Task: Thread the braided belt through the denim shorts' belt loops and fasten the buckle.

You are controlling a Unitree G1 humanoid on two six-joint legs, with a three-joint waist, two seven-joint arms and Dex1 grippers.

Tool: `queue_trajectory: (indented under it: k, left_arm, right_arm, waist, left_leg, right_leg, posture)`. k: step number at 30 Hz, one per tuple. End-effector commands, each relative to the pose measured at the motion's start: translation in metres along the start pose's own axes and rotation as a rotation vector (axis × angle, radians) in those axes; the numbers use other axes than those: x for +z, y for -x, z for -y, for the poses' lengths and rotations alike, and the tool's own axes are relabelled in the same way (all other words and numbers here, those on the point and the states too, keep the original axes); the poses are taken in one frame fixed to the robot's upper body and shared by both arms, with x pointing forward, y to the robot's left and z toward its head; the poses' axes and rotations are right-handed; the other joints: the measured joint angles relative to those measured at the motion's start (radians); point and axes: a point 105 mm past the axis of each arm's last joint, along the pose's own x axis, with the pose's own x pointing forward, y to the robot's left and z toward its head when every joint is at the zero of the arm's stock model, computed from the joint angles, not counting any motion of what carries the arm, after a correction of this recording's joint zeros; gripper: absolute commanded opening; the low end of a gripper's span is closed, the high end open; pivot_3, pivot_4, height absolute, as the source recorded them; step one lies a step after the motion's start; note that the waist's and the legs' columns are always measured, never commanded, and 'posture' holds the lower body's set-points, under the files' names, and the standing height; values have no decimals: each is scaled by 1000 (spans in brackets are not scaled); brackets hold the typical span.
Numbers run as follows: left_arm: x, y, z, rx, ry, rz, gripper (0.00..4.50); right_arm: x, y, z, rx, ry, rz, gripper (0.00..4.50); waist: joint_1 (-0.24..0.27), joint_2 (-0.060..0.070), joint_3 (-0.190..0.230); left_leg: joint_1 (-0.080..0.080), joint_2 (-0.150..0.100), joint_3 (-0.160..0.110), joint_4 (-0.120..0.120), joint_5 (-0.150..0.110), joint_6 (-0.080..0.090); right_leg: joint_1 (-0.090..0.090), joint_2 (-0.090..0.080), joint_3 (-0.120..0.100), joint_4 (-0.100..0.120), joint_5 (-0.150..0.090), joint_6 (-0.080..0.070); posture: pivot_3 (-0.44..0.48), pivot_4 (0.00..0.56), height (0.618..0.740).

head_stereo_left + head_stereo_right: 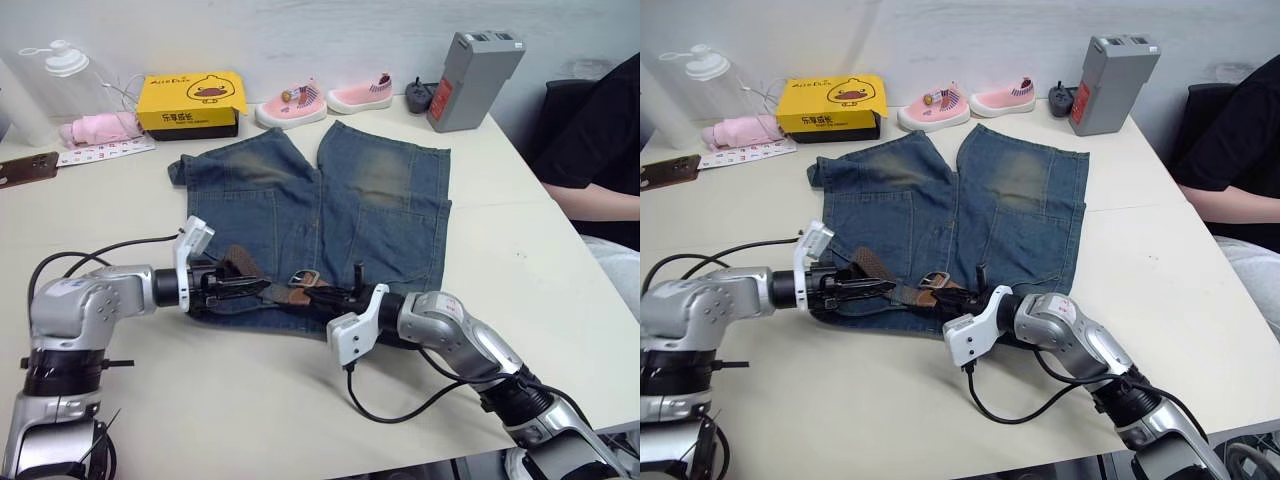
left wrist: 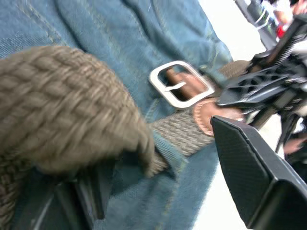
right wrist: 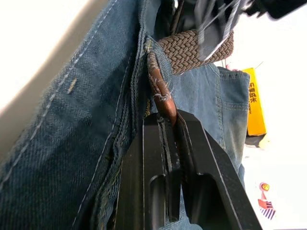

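Note:
I expect the waistband [image 1: 262, 320] to stay down and the braided belt to slide through the belt loop [image 2: 170, 154] when I pull the belt, because its leather tip already sticks out of the loop and is held in my right gripper.
The denim shorts [image 1: 330, 200] lie flat on the table with the waistband toward me. The braided belt [image 2: 62, 105] runs along that waistband, passing under a belt loop [image 2: 165, 153]. Its metal buckle [image 2: 181, 84] rests on the denim between my two grippers. My left gripper [image 1: 245, 286] is at the waistband's left part and stands open, with a bulge of braid over one finger. My right gripper [image 3: 168, 117] is at the waistband's edge, shut on the belt's tan leather tip [image 3: 160, 91].
A yellow box [image 1: 190, 100], two pink shoes [image 1: 290, 105], a grey battery block [image 1: 472, 70] and a clear bottle [image 1: 60, 70] line the table's far edge. A person in black [image 1: 600, 140] sits at the right. The table's front edge is close below my arms.

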Motion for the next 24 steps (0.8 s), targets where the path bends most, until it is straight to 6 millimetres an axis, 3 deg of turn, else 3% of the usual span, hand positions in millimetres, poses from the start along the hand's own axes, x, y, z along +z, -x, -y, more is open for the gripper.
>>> queue_trajectory:
  k: [1,4,5,9,10,13,17,24]
  left_arm:
    - [1,8,15,0,-7,50,3155]
    - [-3,10,17,28,15,68,3155]
    - [-5,12,16,44,22,89,2902]
    - [-19,14,14,110,-7,80,1541]
    - [-24,13,13,130,-22,63,886]
    - [-39,11,4,216,-70,5,104]
    - [-57,5,-7,297,-175,-74,104]
    - [-71,-2,-9,291,-186,-95,104]
  right_arm:
    - [0,5,12,-52,-4,-1,0]
    - [0,6,12,-54,-11,-2,0]
    - [0,6,11,-53,-14,-2,0]
    - [-1,7,11,-51,-19,-5,0]
    - [-2,7,11,-52,-20,-6,0]
    - [-3,8,15,-65,-29,-6,0]
    - [-1,14,23,-98,-61,0,0]
    - [9,35,43,-155,-114,29,0]
  waist:
    - [0,0,0]
    - [2,0,0]
    - [5,0,0]
    - [4,0,0]
    - [4,0,0]
    - [4,0,0]
    - [8,0,0]
    - [10,0,-1]
  left_leg:
    - [0,0,0,0,0,0]
    - [0,0,-1,0,0,0]
    - [0,0,-1,1,0,0]
    - [0,0,-1,1,0,0]
    - [0,0,-1,1,0,0]
    - [1,0,-1,0,0,0]
    - [1,0,-1,0,0,0]
    - [2,-1,-1,0,0,0]
  right_leg:
    - [0,0,0,0,0,0]
    - [0,0,0,0,0,0]
    - [0,-1,0,0,0,0]
    - [0,-1,0,1,0,0]
    - [0,-1,0,1,0,0]
    - [0,-1,1,1,0,0]
    - [1,-1,1,1,0,0]
    - [2,-2,1,0,0,0]
  posture:
    - [0,150,698]
    - [0,150,698]
    - [0,150,698]
    - [0,150,698]
    - [0,150,698]
    - [0,150,698]
    - [0,150,698]
    - [0,150,698]
